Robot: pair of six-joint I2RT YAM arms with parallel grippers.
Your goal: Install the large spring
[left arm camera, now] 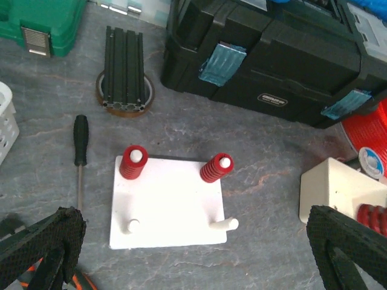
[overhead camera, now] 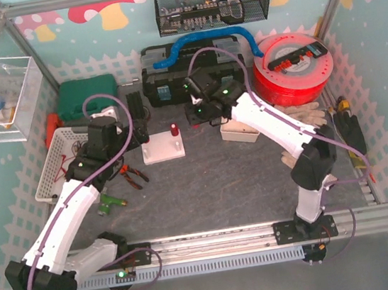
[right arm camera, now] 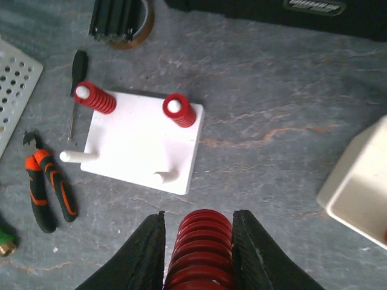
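Observation:
The large red spring [right arm camera: 204,251] is hanging end-down and the near peg [overhead camera: 178,146] toward the beige box is empty, so my right gripper should keep going and let go of the spring around that peg.
My right gripper [right arm camera: 198,217] is shut on a large red spring [right arm camera: 202,241], which hangs above the grey mat just right of the white peg plate [right arm camera: 142,145]. The plate's two far pegs each carry a red spring [right arm camera: 97,96] [right arm camera: 179,110]. Its two near pegs [right arm camera: 75,156] [right arm camera: 164,176] are bare. My left gripper [left arm camera: 193,254] stands wide open over the plate [left arm camera: 166,205] with nothing between its fingers [left arm camera: 42,248]. From above, the plate [overhead camera: 164,149] lies between the two wrists.
A beige box [left arm camera: 338,193] holding more red springs [left arm camera: 372,216] sits right of the plate. A screwdriver [left arm camera: 80,151], orange pliers [right arm camera: 48,187] and a white basket lie to its left. Behind stand a black toolbox [left arm camera: 266,66], an aluminium extrusion [left arm camera: 124,66] and a red spool [overhead camera: 291,68].

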